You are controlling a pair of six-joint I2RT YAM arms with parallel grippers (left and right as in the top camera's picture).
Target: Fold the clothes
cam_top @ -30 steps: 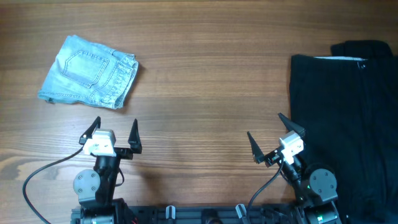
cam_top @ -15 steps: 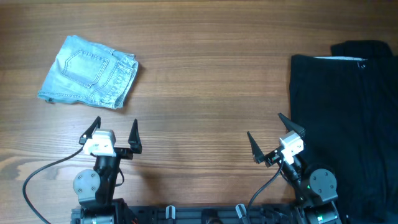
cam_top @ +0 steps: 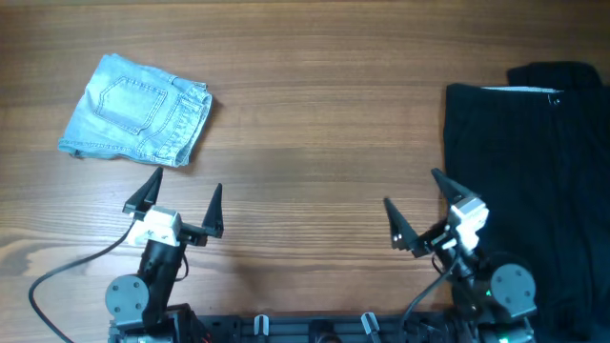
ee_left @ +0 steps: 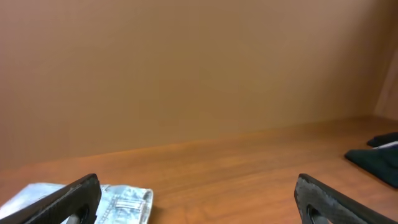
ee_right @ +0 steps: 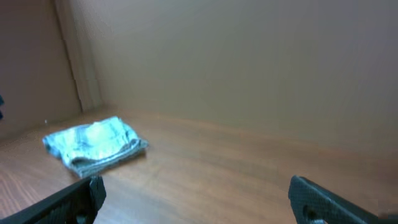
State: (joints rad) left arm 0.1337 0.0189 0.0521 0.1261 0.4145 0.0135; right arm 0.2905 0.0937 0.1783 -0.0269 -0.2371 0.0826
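Observation:
The black shorts are a long way from my left gripper, so next my right gripper takes hold of their far corner and pulls them to the middle of the table before folding.
The black shorts lie spread flat at the table's right side, with a white tag strip near their far edge. A dark corner of them shows at the right edge of the left wrist view. My left gripper is open and empty near the front left; its fingers show in the left wrist view. My right gripper is open and empty, just left of the shorts' near edge; its fingers show in the right wrist view.
Folded light-blue denim shorts lie at the far left; they also show in the left wrist view and the right wrist view. Bare wooden table stretches between the two garments. A plain wall stands behind the table.
Both grippers have lifted and shifted slightly: the left a little right and forward, the right a little right. Both stay open. The clothes have not moved.

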